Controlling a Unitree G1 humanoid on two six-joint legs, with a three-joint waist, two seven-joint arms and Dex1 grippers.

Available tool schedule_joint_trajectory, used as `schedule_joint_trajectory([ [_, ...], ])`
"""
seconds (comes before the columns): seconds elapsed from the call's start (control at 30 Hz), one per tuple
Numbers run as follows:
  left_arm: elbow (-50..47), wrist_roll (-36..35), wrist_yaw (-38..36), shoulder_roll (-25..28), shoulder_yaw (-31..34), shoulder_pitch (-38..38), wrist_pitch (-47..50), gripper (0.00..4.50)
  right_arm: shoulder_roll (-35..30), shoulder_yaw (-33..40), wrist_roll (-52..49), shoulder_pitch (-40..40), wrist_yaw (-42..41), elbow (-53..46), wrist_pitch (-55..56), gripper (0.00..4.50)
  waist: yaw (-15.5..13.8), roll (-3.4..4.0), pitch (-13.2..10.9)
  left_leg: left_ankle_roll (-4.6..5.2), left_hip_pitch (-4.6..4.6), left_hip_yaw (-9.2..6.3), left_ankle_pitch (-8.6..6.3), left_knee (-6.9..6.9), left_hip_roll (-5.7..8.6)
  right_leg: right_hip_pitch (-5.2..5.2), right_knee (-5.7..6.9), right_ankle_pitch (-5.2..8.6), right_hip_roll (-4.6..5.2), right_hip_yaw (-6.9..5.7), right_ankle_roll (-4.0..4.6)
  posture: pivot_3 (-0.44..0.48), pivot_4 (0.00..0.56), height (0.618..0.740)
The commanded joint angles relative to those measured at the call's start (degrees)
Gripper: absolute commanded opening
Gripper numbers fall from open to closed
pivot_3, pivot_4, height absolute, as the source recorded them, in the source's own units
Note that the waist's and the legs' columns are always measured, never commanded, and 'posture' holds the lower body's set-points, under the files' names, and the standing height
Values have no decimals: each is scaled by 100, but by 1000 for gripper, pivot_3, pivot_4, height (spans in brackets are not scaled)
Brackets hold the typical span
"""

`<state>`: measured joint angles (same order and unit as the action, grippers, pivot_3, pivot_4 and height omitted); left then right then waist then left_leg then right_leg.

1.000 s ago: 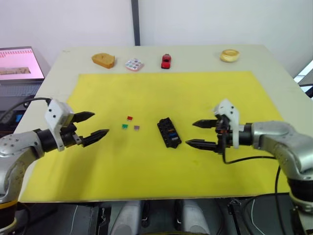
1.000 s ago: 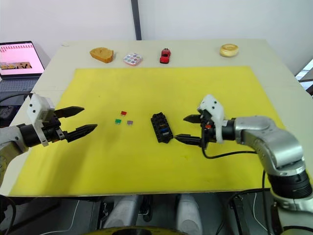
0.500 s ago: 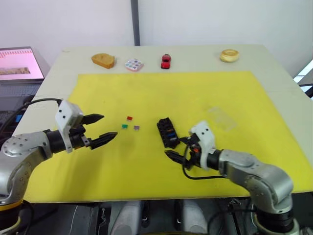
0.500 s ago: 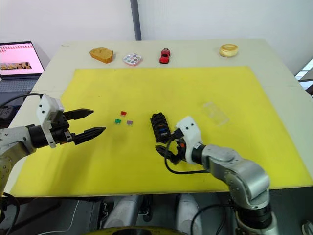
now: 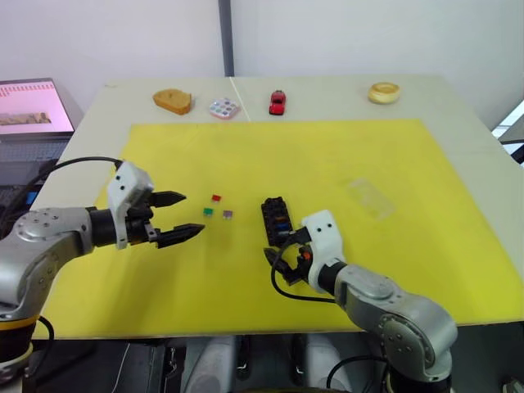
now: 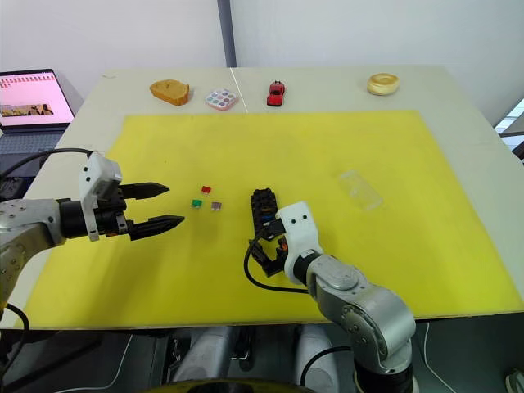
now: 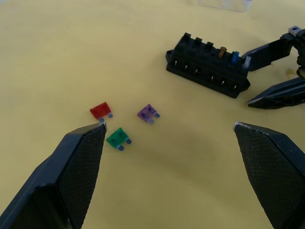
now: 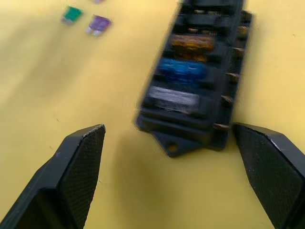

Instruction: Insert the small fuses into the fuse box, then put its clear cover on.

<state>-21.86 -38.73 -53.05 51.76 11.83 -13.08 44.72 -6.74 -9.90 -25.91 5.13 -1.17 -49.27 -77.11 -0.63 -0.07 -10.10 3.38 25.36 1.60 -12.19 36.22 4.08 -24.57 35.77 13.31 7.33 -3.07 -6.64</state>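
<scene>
The seated amber fuse (image 8: 192,45) has only its narrow top edge in view, so the green fuse (image 5: 208,212) will stand straight up with its prongs out of sight when I press it in.
The black fuse box (image 5: 276,219) lies mid-mat with amber (image 8: 193,43), blue (image 8: 181,69) and grey (image 8: 172,99) small fuses seated in its slots. Red (image 5: 216,197), green (image 5: 209,211) and purple (image 5: 228,214) fuses lie loose on the mat to its left. The clear cover (image 5: 370,196) rests flat on the mat to the right of the box. My left gripper (image 5: 190,214) hangs open just left of the loose fuses. My right gripper (image 5: 277,250) is open at the box's near end, nothing held.
Everything sits on a yellow mat (image 5: 344,155) over a pale table. Along the far edge stand an orange bread-like piece (image 5: 173,101), a squarish patterned piece (image 5: 224,108), a red toy car (image 5: 277,102) and a tan ring (image 5: 384,92). A laptop (image 5: 29,106) sits off to the left.
My right arm swung from the box's right side to its near end, uncovering the clear cover. The left gripper moved right, closer to the loose fuses.
</scene>
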Motion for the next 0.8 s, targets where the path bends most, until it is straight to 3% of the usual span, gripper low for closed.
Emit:
schedule_joint_trajectory([
  [0.03, 80, 56, -138, 99, -45, -130, -118, 4500, -6, -57, -157, -62, -187, -253, 71, 4470, 6, 0, 0, -4, -1, -1, 3, -4, -2, 0, 1, 2, -1, 0, 3, 0, 150, 740],
  [0.13, 181, 144, -209, 77, -88, -135, -217, 4500, -193, 39, -170, -105, -356, -274, 126, 4470, 24, 0, 0, -8, -4, -2, 6, -7, -7, 0, 4, 3, -6, -1, 9, 0, 150, 740],
  [0.3, 701, 498, -449, 285, 103, 50, -690, 4500, -1416, 723, -425, -213, -1365, -490, 603, 4470, -8, -1, -1, -3, -3, -2, 4, -3, -7, 4, -3, 4, -10, -2, 10, 0, 150, 740],
  [0.43, 1530, 853, -624, 541, 467, 336, -1260, 4500, -2963, 2808, -1435, -626, -3651, 35, 1616, 4470, -14, 4, -12, 3, -2, -3, 2, -3, -7, 17, -35, 4, 1, -9, 11, 0, 150, 740],
  [0.57, 2202, 1025, -786, 568, 801, 630, -1805, 4500, -3713, 3987, -1813, -904, -4722, 1056, 2116, 4470, -10, -3, -8, 10, -4, -4, -2, -3, -17, 33, -56, 2, 2, -11, 14, 0, 150, 740],
  [0.63, 2619, 1159, -825, 609, 973, 768, -2084, 4500, -4290, 4438, -1653, -895, -5168, 2050, 2325, 4470, -8, -2, -9, 13, -3, -4, -4, -1, -18, 32, -57, 1, 4, -9, 15, 0, 150, 740],
  [0.8, 3291, 1181, -742, 526, 1267, 699, -2339, 4500, -5039, 4497, -796, -425, -5392, 4310, 3549, 4470, -16, -5, -8, 15, -2, 2, -6, -1, -18, 30, -61, -3, 20, -15, 23, 0, 150, 740],
])
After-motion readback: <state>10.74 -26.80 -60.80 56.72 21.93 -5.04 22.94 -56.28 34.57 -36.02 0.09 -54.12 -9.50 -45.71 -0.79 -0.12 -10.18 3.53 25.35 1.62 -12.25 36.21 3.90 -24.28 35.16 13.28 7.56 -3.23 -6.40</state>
